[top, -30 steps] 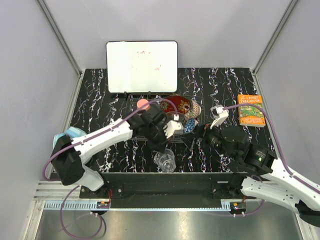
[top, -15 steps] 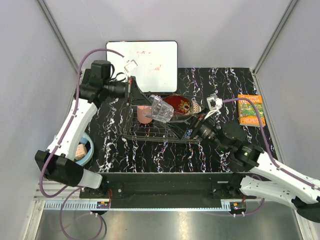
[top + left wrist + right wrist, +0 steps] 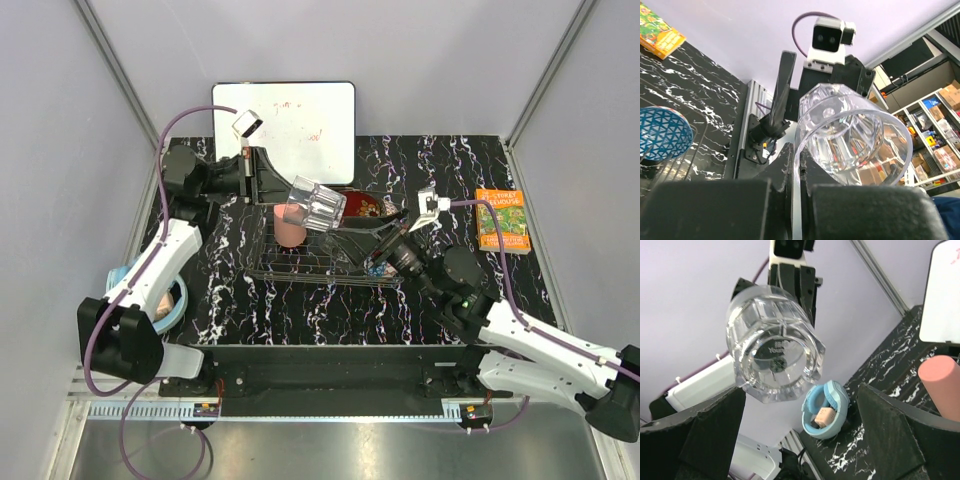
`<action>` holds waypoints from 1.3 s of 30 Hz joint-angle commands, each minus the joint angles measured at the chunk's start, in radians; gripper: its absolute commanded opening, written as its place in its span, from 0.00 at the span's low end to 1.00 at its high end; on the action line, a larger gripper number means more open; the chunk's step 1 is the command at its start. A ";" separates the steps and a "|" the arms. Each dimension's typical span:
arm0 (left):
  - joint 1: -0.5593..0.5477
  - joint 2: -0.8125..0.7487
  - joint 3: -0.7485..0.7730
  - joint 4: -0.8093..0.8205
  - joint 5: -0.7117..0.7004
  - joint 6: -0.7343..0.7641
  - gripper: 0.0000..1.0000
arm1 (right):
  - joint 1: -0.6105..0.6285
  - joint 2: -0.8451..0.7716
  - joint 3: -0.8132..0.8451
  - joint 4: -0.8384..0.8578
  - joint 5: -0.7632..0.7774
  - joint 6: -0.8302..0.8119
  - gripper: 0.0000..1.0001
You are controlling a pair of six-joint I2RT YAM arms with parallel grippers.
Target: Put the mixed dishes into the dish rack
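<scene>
The tumbler's rim (image 3: pixel 293 203) is pinched in my left gripper and has to face down in the rack, so next my right gripper grabs the tumbler's base (image 3: pixel 335 211) and lowers the tumbler in.
My left gripper (image 3: pixel 283 192) is shut on the rim of the clear glass tumbler (image 3: pixel 314 205) and holds it on its side in the air above the dish rack (image 3: pixel 300 268). In the left wrist view the fingers (image 3: pixel 782 170) pinch the tumbler's (image 3: pixel 850 135) wall. My right gripper (image 3: pixel 362 240) is open and empty over the rack's right part, facing the tumbler's base (image 3: pixel 772 355). The pink cup (image 3: pixel 289 231) and the red patterned bowl (image 3: pixel 362 207) stand in the rack. The blue mosaic bowl (image 3: pixel 662 140) shows in the left wrist view. The beige bowl and the glass plate are hidden.
The whiteboard (image 3: pixel 284 130) leans at the back behind the rack. The orange book (image 3: pixel 502 220) lies at the right. The light blue bowl lies at the left front, beside the left arm's base, and shows in the right wrist view (image 3: pixel 827 410).
My left arm has lifted the tumbler from the table's front up over the rack and tipped it sideways. My right gripper has turned up towards the tumbler.
</scene>
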 commanded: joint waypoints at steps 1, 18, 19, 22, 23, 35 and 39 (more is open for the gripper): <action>-0.002 -0.055 -0.021 0.012 0.018 -0.014 0.00 | -0.042 0.028 0.005 0.166 -0.036 0.048 1.00; -0.029 -0.100 0.079 -0.647 -0.039 0.539 0.00 | -0.073 0.204 0.094 0.350 -0.191 0.139 0.80; -0.029 -0.101 0.079 -0.674 -0.041 0.548 0.00 | -0.073 0.201 0.096 0.346 -0.193 0.145 0.71; -0.028 -0.103 0.082 -0.728 -0.059 0.591 0.00 | -0.079 0.196 0.099 0.329 -0.193 0.157 0.52; -0.025 -0.106 0.090 -0.746 -0.079 0.623 0.00 | -0.077 0.193 0.101 0.323 -0.194 0.160 0.47; 0.049 -0.094 0.225 -1.154 -0.285 0.965 0.48 | -0.105 0.133 0.234 -0.110 -0.158 0.131 0.00; 0.058 -0.101 0.295 -1.334 -0.566 1.143 0.80 | -0.105 0.145 0.376 -0.398 -0.130 -0.003 0.00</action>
